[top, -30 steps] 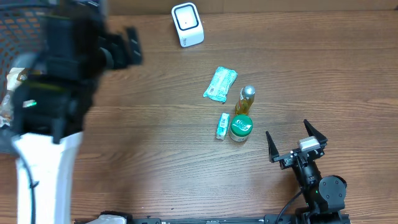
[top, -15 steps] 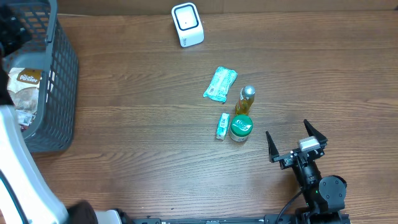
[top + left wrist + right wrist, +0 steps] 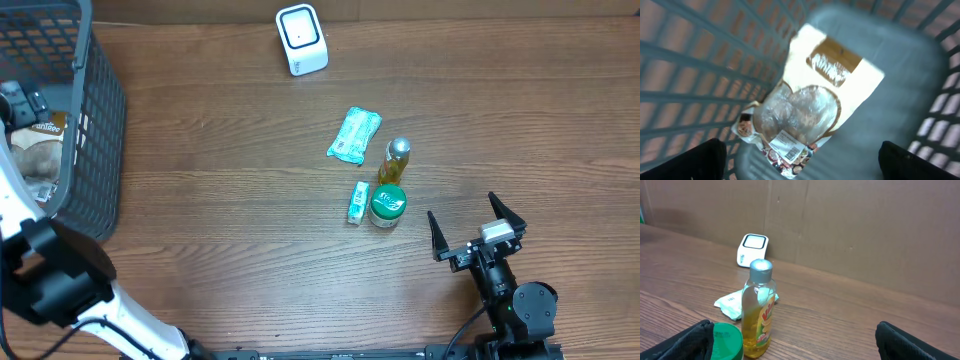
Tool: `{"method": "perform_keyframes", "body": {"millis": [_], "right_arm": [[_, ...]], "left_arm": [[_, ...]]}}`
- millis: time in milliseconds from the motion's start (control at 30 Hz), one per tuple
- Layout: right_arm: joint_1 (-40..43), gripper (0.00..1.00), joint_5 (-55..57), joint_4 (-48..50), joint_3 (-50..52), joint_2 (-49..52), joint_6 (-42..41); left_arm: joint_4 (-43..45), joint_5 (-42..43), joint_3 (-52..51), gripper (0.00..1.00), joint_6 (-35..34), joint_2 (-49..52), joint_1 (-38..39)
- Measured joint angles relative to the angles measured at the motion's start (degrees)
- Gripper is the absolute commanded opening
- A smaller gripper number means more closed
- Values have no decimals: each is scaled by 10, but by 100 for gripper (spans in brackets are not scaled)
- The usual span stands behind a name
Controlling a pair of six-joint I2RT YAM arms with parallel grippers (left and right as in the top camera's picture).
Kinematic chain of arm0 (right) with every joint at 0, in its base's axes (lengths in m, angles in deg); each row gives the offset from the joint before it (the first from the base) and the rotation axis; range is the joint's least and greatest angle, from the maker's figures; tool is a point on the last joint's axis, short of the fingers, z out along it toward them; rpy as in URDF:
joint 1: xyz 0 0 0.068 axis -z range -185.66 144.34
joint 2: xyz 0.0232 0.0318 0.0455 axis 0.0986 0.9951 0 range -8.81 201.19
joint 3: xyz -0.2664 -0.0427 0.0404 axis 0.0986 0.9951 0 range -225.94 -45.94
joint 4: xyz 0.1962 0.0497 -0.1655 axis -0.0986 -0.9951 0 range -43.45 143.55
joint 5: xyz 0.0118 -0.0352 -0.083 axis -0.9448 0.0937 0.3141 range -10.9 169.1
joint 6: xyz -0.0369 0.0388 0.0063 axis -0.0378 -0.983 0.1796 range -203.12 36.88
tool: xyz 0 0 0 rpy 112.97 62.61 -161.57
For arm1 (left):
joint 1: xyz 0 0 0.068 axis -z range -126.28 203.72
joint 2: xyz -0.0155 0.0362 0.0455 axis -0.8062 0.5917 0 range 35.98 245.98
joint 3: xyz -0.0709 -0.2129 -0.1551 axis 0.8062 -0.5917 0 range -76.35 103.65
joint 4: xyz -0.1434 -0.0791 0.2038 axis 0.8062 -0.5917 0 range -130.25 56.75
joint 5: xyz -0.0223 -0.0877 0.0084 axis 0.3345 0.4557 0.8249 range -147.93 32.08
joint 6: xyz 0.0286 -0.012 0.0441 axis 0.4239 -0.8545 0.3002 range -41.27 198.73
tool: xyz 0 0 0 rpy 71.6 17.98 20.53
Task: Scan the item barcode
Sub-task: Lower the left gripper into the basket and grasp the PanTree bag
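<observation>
The snack bag (image 3: 812, 87) is at an angle to my left gripper's fingers, so next I turn the gripper to line up squarely with the bag and go down over its clear window (image 3: 797, 112).
A clear snack bag (image 3: 805, 100) with a brown label and a white barcode sticker (image 3: 787, 145) lies on the floor of the dark mesh basket (image 3: 100, 110). The bag also shows in the overhead view (image 3: 40, 140). My left gripper (image 3: 802, 162) hangs open just above the bag, one dark finger (image 3: 690, 160) on each side, holding nothing. The white barcode scanner (image 3: 301, 38) stands at the table's far edge. My right gripper (image 3: 462, 210) rests open at the front right, pointing toward the scanner (image 3: 752, 249), with nothing between its fingers.
In the middle of the table are a green pouch (image 3: 354, 136), an upright bottle of yellow liquid (image 3: 395, 162), a green-lidded jar (image 3: 387, 205) and a small green tube (image 3: 358, 202). The white left arm (image 3: 60, 290) crosses the front left corner.
The left arm has swept across the left of the table and its gripper now hangs inside the basket. The right arm and the items on the table have not moved.
</observation>
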Motion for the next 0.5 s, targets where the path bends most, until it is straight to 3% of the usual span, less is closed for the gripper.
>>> {"method": "perform_keyframes", "body": {"millis": [433, 500], "right_arm": [[0, 100, 0, 0, 0, 0, 0], [0, 100, 0, 0, 0, 0, 0]], "left_arm": [[-55, -17, 0, 100, 26, 169, -35], [-60, -11, 0, 92, 27, 178, -38]]}}
